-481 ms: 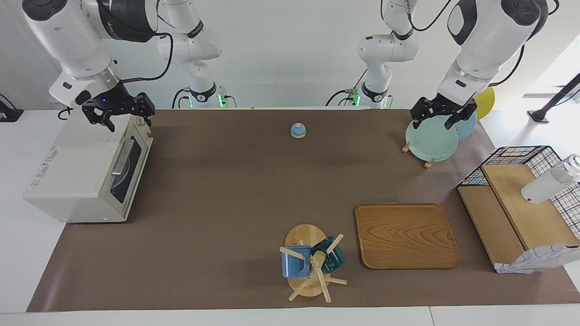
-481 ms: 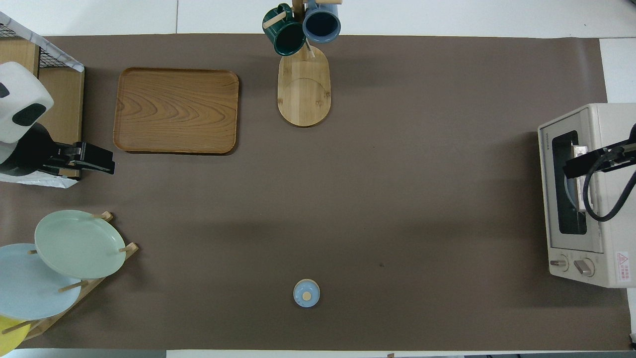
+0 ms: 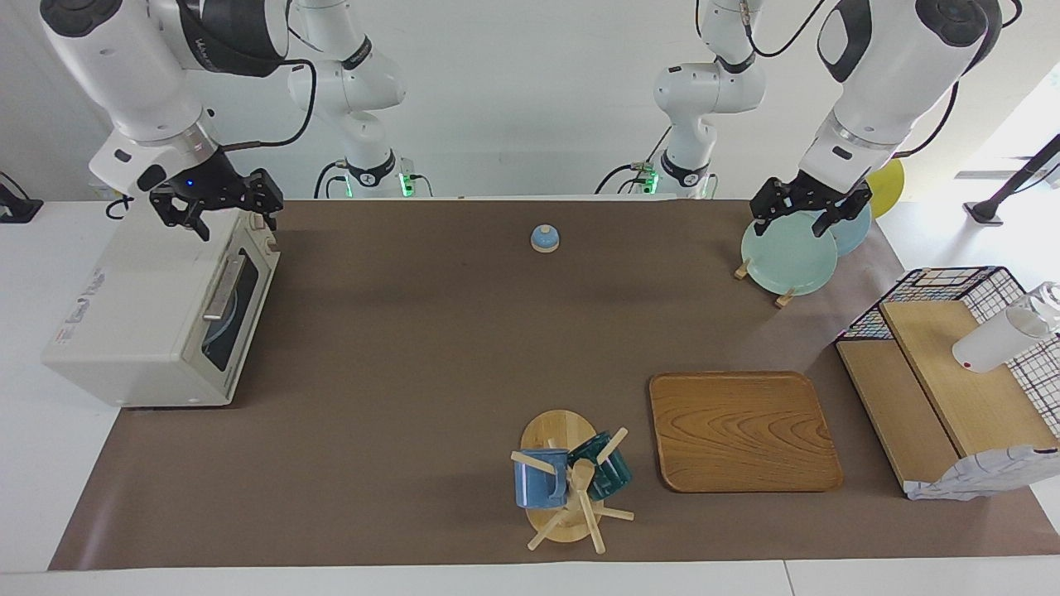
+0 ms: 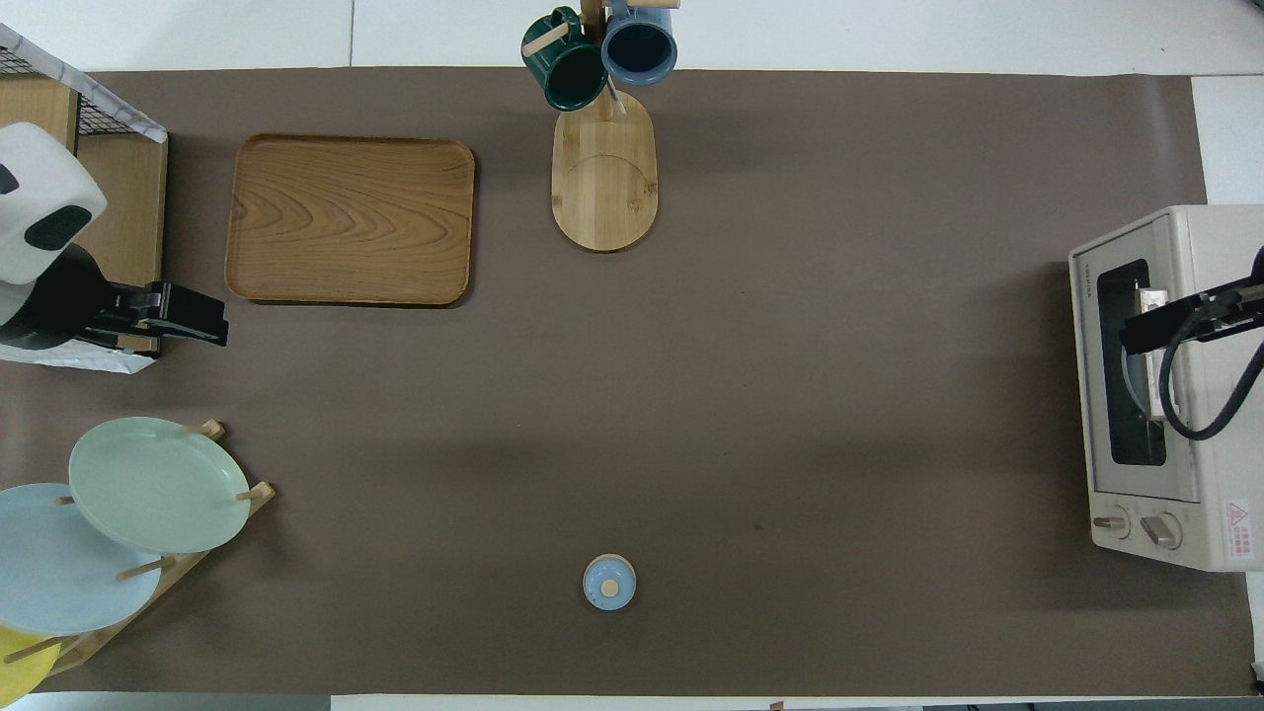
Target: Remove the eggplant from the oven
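My gripper will pull the oven's glass door [image 4: 1133,421] open, and the door will swing down and lie out flat because the bar handle [image 4: 1155,381] runs along the door's upper edge.
The cream-white oven [image 3: 141,314] [image 4: 1086,415] stands at the right arm's end of the table with its dark glass door [image 3: 224,327] closed and its bar handle [image 3: 224,285] up. The eggplant is hidden; only a pale bluish shape shows through the glass. My right gripper [image 3: 217,209] [image 4: 1150,328] hangs open and empty above the oven's top front edge, over the half farther from the robots. My left gripper [image 3: 810,211] [image 4: 193,326] waits open and empty in the air between the plate rack [image 3: 787,252] and the tray at the left arm's end.
A small blue bell [image 3: 544,238] sits mid-table near the robots. A wooden tray [image 3: 743,430], a mug tree [image 3: 571,484] with two mugs, and a wire basket with wooden shelves [image 3: 952,372] lie farther from the robots.
The right arm's wrist has stayed still over the oven. Nothing has moved.
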